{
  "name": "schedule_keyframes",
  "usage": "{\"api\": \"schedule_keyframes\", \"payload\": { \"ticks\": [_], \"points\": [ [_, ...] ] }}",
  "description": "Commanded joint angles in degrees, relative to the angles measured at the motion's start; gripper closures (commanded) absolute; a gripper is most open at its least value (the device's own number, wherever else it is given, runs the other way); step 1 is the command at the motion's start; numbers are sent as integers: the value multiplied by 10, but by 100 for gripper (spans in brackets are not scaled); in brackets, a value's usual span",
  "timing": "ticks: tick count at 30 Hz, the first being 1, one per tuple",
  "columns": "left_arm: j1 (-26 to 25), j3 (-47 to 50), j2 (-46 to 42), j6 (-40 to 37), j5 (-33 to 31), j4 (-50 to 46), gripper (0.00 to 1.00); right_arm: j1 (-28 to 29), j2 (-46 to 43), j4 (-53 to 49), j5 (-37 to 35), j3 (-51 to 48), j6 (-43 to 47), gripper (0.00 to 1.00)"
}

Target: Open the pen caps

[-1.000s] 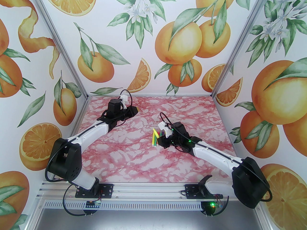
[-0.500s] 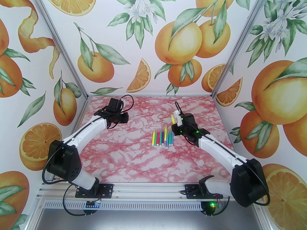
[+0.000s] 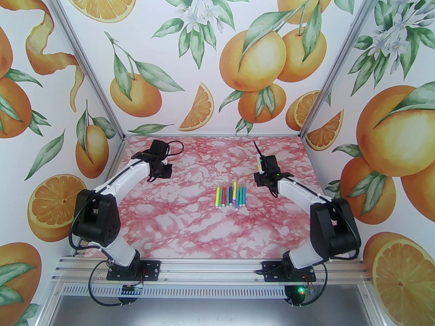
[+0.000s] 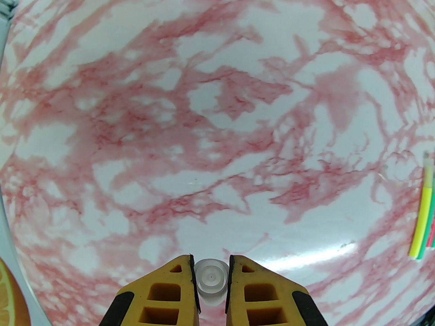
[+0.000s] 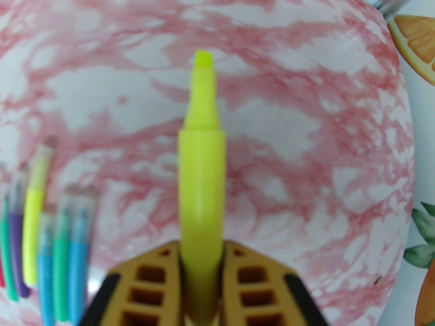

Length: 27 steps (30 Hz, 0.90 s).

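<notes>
The pen cap is over open table, clear of the row of pens, so my left gripper should keep lowering it and let go of it at the table's surface.
Several capped pens (image 3: 231, 195) lie side by side mid-table, their pale caps (image 5: 76, 199) pointing toward the back wall. My right gripper (image 5: 201, 250) is shut on a yellow pen (image 5: 202, 182) with no cap, its chisel tip (image 5: 203, 59) bare above the table. It hovers just right of the row, at the right gripper (image 3: 261, 179) in the top view. My left gripper (image 4: 210, 267) is shut on a translucent pen cap (image 4: 211, 280), seen end-on between the yellow fingers. It hangs over the back-left table, at the left gripper (image 3: 164, 171) in the top view, far from the row.
The pink marbled table (image 3: 210, 236) is bare in front of the pens and between the arms. Printed walls and aluminium posts (image 3: 314, 114) close in the sides and back. The pen row's left end (image 4: 423, 212) shows at the right edge of the left wrist view.
The right gripper rose off the pen row and swung right and back with the yellow pen. The left arm drew back to the left. The whole row is now uncovered.
</notes>
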State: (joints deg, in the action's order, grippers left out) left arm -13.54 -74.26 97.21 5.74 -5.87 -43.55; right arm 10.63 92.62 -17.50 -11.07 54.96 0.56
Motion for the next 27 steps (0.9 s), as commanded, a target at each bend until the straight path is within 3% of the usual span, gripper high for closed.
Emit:
{"api": "schedule_keyframes", "payload": {
  "ticks": [1, 10, 27],
  "points": [
    [13, -5, 24, -16, 7, 7, 100, -11, 31, -2, -31, 36, 30, 100],
    [25, -14, 72, -21, 7, 26, 100, -52, 92, 2, -17, 81, 64, 100],
    [34, -74, 162, -35, 30, 20, 100, -84, 169, -92, -2, 161, 63, 100]
  ]
}}
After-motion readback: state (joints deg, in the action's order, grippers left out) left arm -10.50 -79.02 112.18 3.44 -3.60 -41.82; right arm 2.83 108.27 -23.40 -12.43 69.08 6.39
